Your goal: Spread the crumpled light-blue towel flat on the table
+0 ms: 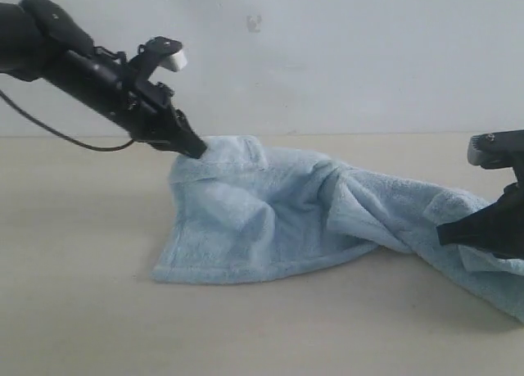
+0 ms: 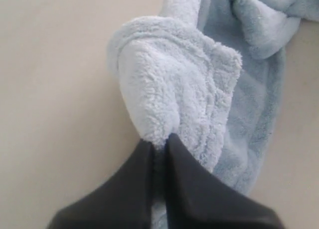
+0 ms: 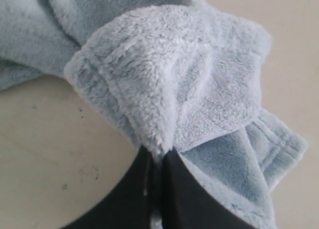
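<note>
A bunched fold is pinched in my left gripper, a flap doubled over the towel, so next I lay this towel end down, open and regrip the flap.
The pale-blue fluffy towel lies half lifted and twisted across the beige table. Its left part hangs from my left gripper, which is shut on a top corner above the table. In the left wrist view the two black fingers pinch a bunched fold of the towel at the left gripper. My right gripper is shut on the towel's right end, low near the table. The right wrist view shows the hemmed towel corner clamped in the right gripper. No label shows.
A plain white wall stands behind the table. A black cable hangs in a slack loop under the left arm. Bare tabletop lies in front of and left of the towel.
</note>
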`<state>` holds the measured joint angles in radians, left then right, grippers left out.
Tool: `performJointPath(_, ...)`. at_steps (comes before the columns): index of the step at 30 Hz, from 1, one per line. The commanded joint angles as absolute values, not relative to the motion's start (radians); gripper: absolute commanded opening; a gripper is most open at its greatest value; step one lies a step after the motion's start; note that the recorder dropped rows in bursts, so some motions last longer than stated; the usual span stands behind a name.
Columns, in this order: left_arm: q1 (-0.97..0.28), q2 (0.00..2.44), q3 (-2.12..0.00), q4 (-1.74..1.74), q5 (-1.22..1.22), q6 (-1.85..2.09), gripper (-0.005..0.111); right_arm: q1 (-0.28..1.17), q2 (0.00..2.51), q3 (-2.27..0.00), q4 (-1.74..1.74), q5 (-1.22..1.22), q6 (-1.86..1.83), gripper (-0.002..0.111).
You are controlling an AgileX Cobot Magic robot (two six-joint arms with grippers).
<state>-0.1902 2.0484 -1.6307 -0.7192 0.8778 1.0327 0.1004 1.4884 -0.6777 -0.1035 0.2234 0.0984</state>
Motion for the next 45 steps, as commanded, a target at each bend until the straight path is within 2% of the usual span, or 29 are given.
performJointPath(1, -0.101, 1.892, -1.401, -0.709, 0.855, 1.017, 0.004, 0.103, 1.387, -0.675, -0.107, 0.252, 0.099, 0.0)
performJointPath(5, -0.053, 1.712, -1.146, -0.761, 0.757, 1.027, 0.004, 0.103, 1.259, -0.675, -0.107, 0.323, 0.099, 0.0)
performJointPath(12, -0.059, 1.348, -0.82, -0.916, 0.754, 1.029, 0.004, 0.103, 0.997, -0.675, -0.102, 0.546, 0.079, 0.0)
performJointPath(18, -0.059, 1.269, -0.559, -0.988, 0.74, 1.029, 0.004, 0.103, 1.038, -0.675, 0.24, 0.738, -0.328, 0.002)
performJointPath(21, -0.059, 1.269, -0.555, -1.015, 0.73, 1.074, 0.004, 0.103, 1.103, -0.675, 0.265, 0.754, -0.351, 0.026)
performJointPath(23, -0.059, 1.269, -0.555, -1.015, 0.73, 1.073, 0.005, 0.103, 1.131, -0.675, 0.263, 0.749, -0.344, 0.051)
performJointPath(25, -0.059, 1.27, -0.554, -1.015, 0.722, 1.073, 0.011, 0.103, 1.153, -0.675, 0.258, 0.745, -0.327, 0.066)
performJointPath(27, -0.059, 1.276, -0.554, -1.015, 0.711, 1.073, 0.021, 0.103, 1.168, -0.675, 0.239, 0.734, -0.314, 0.064)
performJointPath(30, -0.059, 1.293, -0.554, -1.037, 0.676, 1.071, 0.044, 0.103, 1.175, -0.675, 0.212, 0.709, -0.298, 0.056)
performJointPath(32, -0.059, 1.299, -0.554, -1.076, 0.644, 1.071, 0.062, 0.103, 1.175, -0.675, 0.212, 0.707, -0.298, 0.055)
performJointPath(34, -0.059, 1.301, -0.554, -1.108, 0.62, 1.092, 0.071, 0.103, 1.175, -0.675, 0.222, 0.71, -0.312, 0.055)
performJointPath(38, -0.059, 1.3, -0.554, -1.126, 0.624, 1.112, 0.072, 0.188, 1.175, -0.675, 0.314, 0.714, -0.448, 0.055)
performJointPath(45, -0.091, 1.3, -0.552, -1.136, 0.644, 1.128, 0.072, 0.401, 1.221, -0.675, 0.205, 0.687, -0.448, 0.055)
